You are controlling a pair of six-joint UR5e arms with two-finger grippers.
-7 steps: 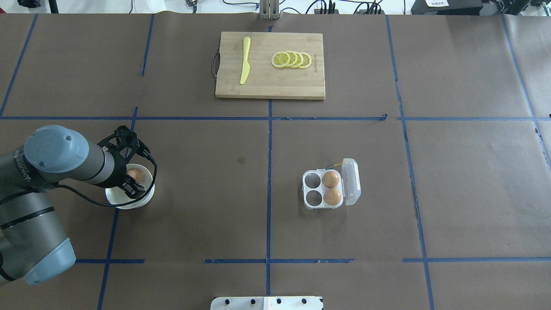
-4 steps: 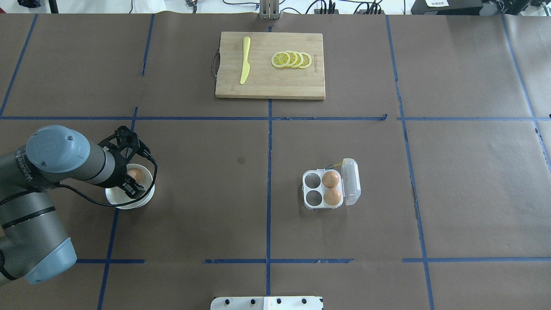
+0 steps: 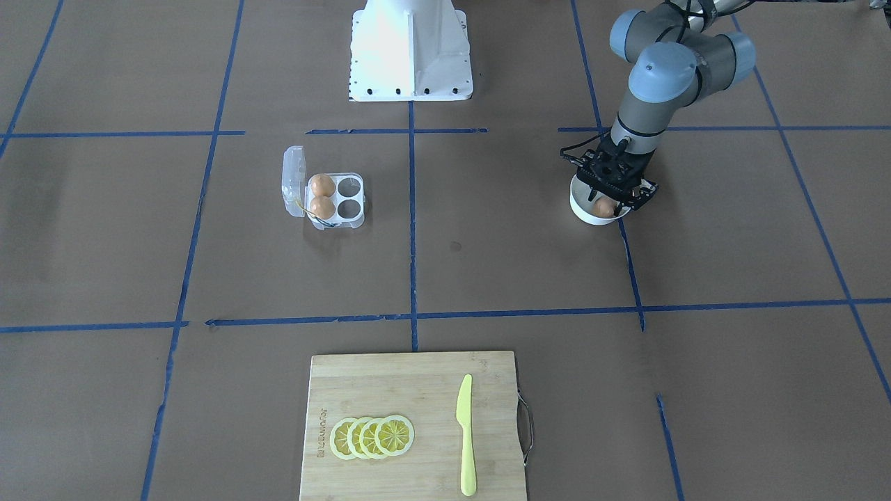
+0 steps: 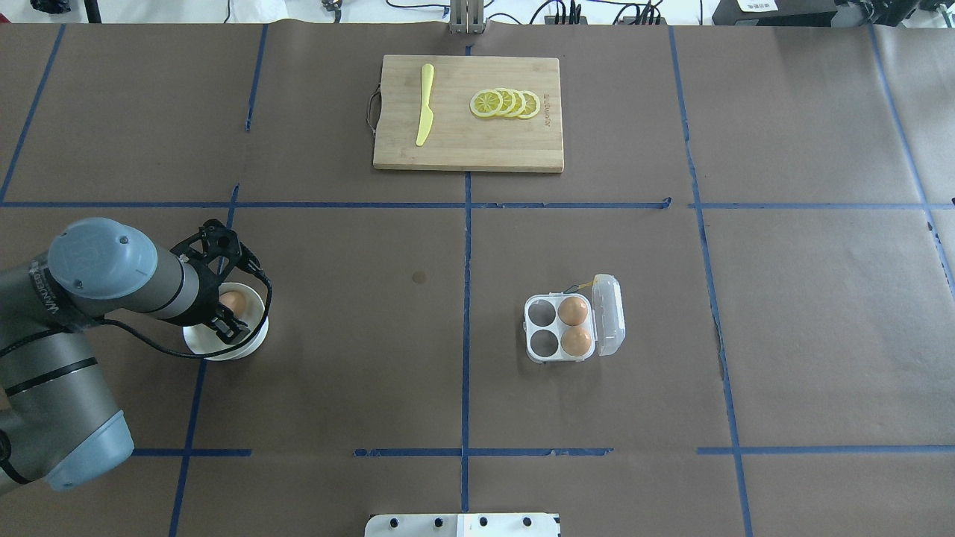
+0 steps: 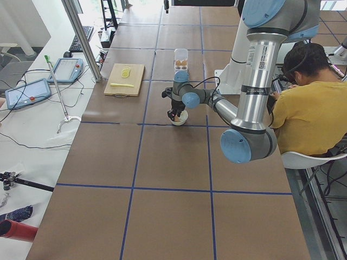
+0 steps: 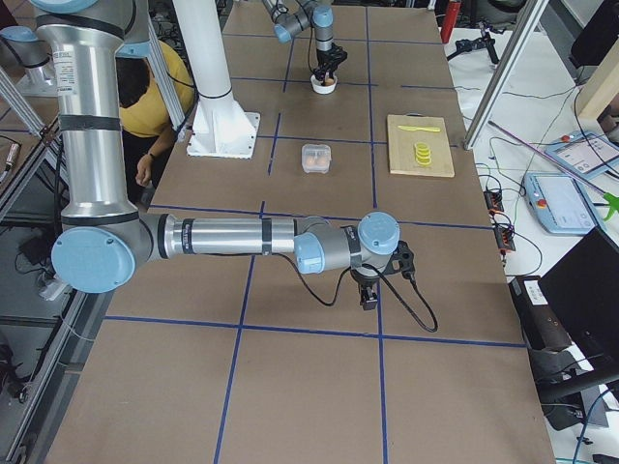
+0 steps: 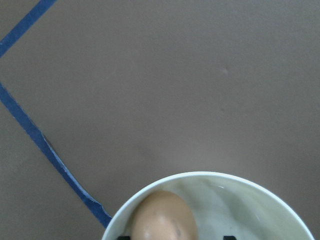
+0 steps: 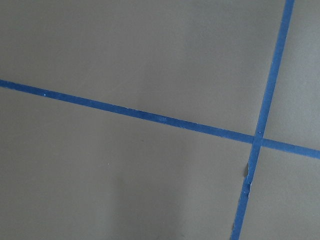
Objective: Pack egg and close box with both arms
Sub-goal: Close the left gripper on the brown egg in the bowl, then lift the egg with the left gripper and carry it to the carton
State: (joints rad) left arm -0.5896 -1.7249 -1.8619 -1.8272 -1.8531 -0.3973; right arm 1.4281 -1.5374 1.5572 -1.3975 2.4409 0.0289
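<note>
My gripper will lower the brown egg [image 3: 603,207] into an empty cell, and the egg will go only partway in, because the eggs in the clear box [image 3: 322,196] stick up above their cells.
A brown egg [image 4: 234,301] lies in a white bowl [image 4: 254,339] at the table's left. My left gripper [image 4: 226,307] hangs over the bowl, open, with its fingers on either side of the egg. The left wrist view shows the egg [image 7: 163,218] low inside the bowl's rim [image 7: 200,176]. The clear box [image 4: 543,328] stands right of centre with its lid [image 4: 609,313] open to the right. Two eggs [image 4: 573,310] [image 4: 577,341] fill its right cells, and the two left cells are empty. My right gripper [image 6: 368,295] shows in the exterior right view and at the top edge of the left view, raised well above bare table.
A wooden cutting board [image 4: 468,149] with a yellow knife [image 4: 424,104] and lemon slices [image 4: 506,103] lies at the far centre. The white pedestal [image 3: 411,49] stands at the robot's side. A seated person [image 5: 309,108] is beside the table.
My left arm has shifted slightly, with the gripper staying over the bowl and egg. The box and its eggs have not moved.
</note>
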